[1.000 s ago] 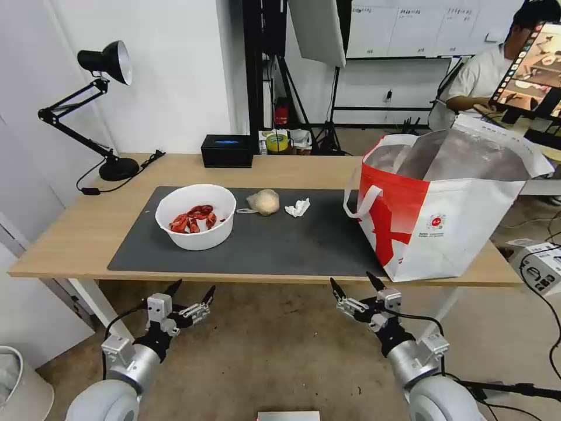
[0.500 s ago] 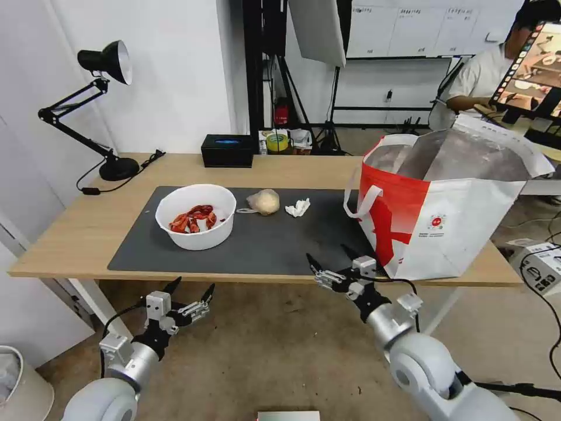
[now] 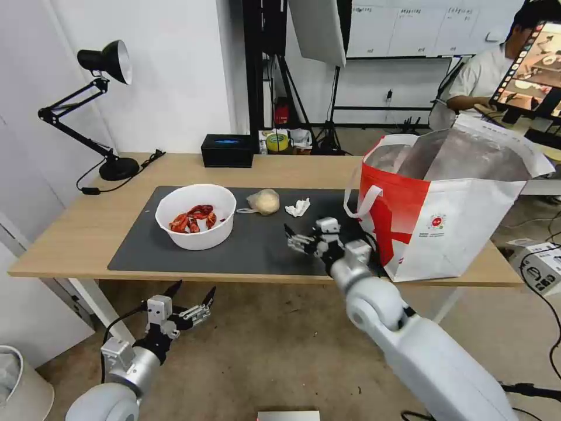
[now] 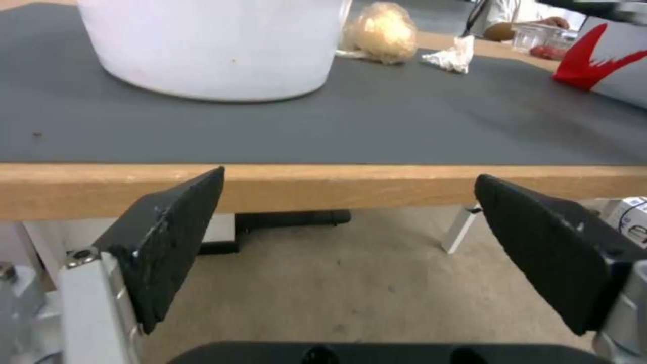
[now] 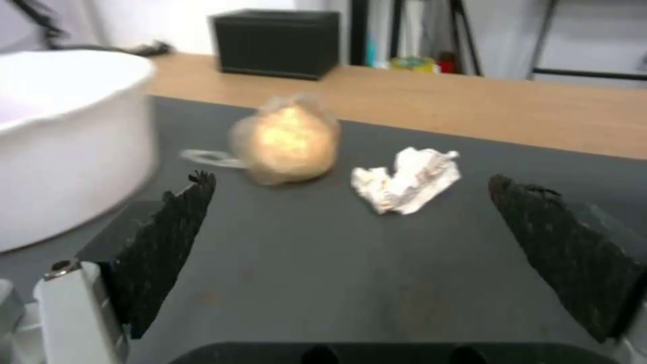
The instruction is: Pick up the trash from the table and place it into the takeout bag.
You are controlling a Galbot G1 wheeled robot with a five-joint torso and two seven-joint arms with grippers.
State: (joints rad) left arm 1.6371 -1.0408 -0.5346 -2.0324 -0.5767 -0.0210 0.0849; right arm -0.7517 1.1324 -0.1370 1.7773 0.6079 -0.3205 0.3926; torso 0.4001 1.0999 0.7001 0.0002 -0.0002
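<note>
Tight creases hold the folds of the crumpled white tissue (image 3: 298, 207) together. The tissue should stay bunched and stand up instead of drooping open when I carry it.
On the dark mat (image 3: 257, 245) of the light-wood table (image 3: 70, 234) lies the trash. It is a white bowl (image 3: 196, 231) of red crayfish shells, a clear bag around a beige lump (image 3: 264, 202) and a crumpled white tissue (image 3: 298, 207). A clear tray with red bits (image 4: 537, 41) lies far off by the bag. The red-and-white takeout bag (image 3: 444, 204) stands open at the table's right end. My right gripper (image 3: 304, 231) hovers open over the mat, short of the tissue (image 5: 408, 179) and the lump (image 5: 286, 139). My left gripper (image 3: 193, 287) hangs open below the table's front edge.
A black box (image 3: 227, 150) and a black desk lamp (image 3: 99, 105) stand at the back of the table. The bowl (image 5: 60, 136) is to the left of my right gripper (image 5: 351, 178). The table's front edge (image 4: 337, 184) lies just ahead of my left gripper (image 4: 349, 176).
My right arm has risen from below the table edge and moved forward and left over the mat, toward the tissue. The left arm has hardly moved.
</note>
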